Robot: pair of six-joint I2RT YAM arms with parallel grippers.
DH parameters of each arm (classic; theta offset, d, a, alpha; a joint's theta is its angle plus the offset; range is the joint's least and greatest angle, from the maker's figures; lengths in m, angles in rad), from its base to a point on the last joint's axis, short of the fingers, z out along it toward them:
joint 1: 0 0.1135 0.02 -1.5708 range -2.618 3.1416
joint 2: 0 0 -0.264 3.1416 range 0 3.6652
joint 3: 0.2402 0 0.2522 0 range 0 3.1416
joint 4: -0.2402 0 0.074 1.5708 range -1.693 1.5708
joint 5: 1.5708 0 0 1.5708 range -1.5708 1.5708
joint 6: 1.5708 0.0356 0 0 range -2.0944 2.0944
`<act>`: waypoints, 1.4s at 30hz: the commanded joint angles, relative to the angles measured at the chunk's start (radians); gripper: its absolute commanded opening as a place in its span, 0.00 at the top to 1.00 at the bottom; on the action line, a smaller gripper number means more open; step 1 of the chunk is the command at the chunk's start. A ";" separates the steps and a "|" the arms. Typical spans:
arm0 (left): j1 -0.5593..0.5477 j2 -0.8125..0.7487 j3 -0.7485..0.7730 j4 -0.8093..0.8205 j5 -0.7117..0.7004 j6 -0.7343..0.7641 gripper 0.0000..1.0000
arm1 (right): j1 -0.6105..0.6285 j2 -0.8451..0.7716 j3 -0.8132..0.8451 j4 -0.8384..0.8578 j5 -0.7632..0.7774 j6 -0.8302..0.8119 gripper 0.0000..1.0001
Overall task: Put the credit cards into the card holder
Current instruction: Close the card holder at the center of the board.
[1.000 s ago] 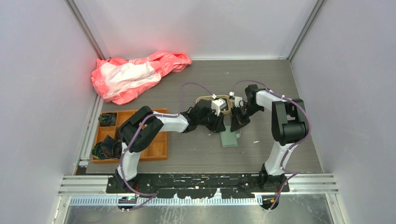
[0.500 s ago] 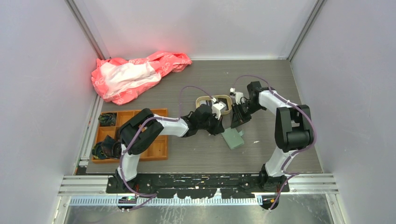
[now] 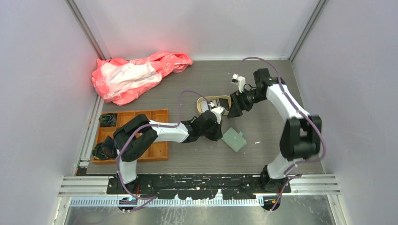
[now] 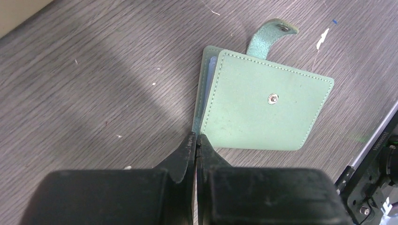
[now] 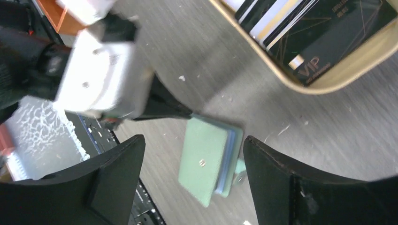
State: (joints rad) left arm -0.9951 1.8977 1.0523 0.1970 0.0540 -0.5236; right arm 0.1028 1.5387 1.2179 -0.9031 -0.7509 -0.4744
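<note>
The strap curls loose and my left gripper meets only the card holder's corner [image 4: 202, 129], so I should press the cover [image 4: 260, 115] while my right gripper folds the strap over.
The card holder [image 4: 263, 105] is a sage-green wallet lying folded on the table, snap side up, its strap [image 4: 272, 33] loose. It also shows in the top view as the card holder [image 3: 233, 139] and in the right wrist view as the card holder [image 5: 206, 159]. My left gripper [image 4: 196, 138] is shut, its tips meeting at the wallet's near left corner; I cannot tell whether they pinch the cover. The credit cards [image 5: 319, 28], dark and pale, lie stacked in a beige tray [image 5: 338, 79]. My right gripper [image 5: 192, 140] hangs wide open and holds nothing, between tray and wallet.
An orange compartment tray [image 3: 141, 136] with dark items stands at the left. A crumpled pink and white bag [image 3: 136, 75] lies at the back left. The beige tray [image 3: 202, 104] sits just behind my left gripper [image 3: 220, 134], with my right gripper [image 3: 232, 109] at its right end.
My right gripper has opened wide and drawn back from the wallet toward the beige tray. My left gripper has shut at the wallet's corner. The wallet has turned slightly.
</note>
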 commanded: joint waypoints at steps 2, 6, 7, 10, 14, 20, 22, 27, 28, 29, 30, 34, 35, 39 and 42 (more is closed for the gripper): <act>-0.008 -0.050 0.000 -0.005 -0.018 -0.082 0.99 | -0.035 0.107 -0.002 -0.140 -0.081 -0.108 0.18; -0.007 -0.081 -0.008 0.006 -0.036 -0.103 0.92 | -0.034 -0.072 -0.158 0.080 0.032 -0.055 0.19; -0.005 -0.099 -0.012 0.018 -0.039 -0.104 0.89 | -0.034 -0.093 -0.177 0.098 0.049 -0.056 0.19; 0.000 -0.139 -0.029 0.050 -0.042 -0.110 0.85 | -0.034 -0.096 -0.194 0.098 0.127 -0.049 0.28; 0.017 -0.178 -0.040 0.072 -0.018 -0.120 0.82 | -0.034 -0.072 -0.201 0.092 0.189 -0.021 0.38; 0.026 -0.150 -0.019 0.147 0.117 -0.158 0.81 | -0.035 -0.053 -0.206 0.089 0.234 -0.024 0.44; 0.026 -0.094 0.021 0.150 0.172 -0.190 0.83 | -0.035 -0.034 -0.200 0.080 0.238 -0.027 0.48; 0.023 0.041 0.120 0.137 0.257 -0.265 0.86 | -0.033 0.017 -0.193 0.070 0.248 -0.022 0.55; 0.022 0.060 0.133 0.131 0.265 -0.273 0.87 | -0.033 0.024 -0.192 0.074 0.252 -0.020 0.56; 0.021 0.076 0.144 0.123 0.271 -0.278 0.87 | -0.032 0.030 -0.191 0.075 0.255 -0.019 0.57; 0.021 0.091 0.155 0.109 0.273 -0.280 0.88 | -0.032 0.036 -0.188 0.076 0.257 -0.019 0.58; 0.021 0.122 0.167 0.058 0.264 -0.280 0.90 | -0.029 0.053 -0.178 0.079 0.267 -0.015 0.65; 0.021 0.127 0.165 0.048 0.258 -0.280 0.90 | -0.029 0.057 -0.176 0.080 0.269 -0.012 0.68; 0.022 0.143 0.165 0.020 0.250 -0.277 0.91 | -0.029 0.053 -0.175 0.079 0.270 -0.012 0.81; 0.023 0.154 0.170 0.012 0.251 -0.277 0.92 | -0.029 0.051 -0.175 0.079 0.269 -0.013 0.89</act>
State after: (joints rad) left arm -0.9730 2.0365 1.1873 0.2337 0.2932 -0.8047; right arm 0.0700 1.5974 1.0061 -0.8333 -0.4828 -0.4904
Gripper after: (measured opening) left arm 0.087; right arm 0.151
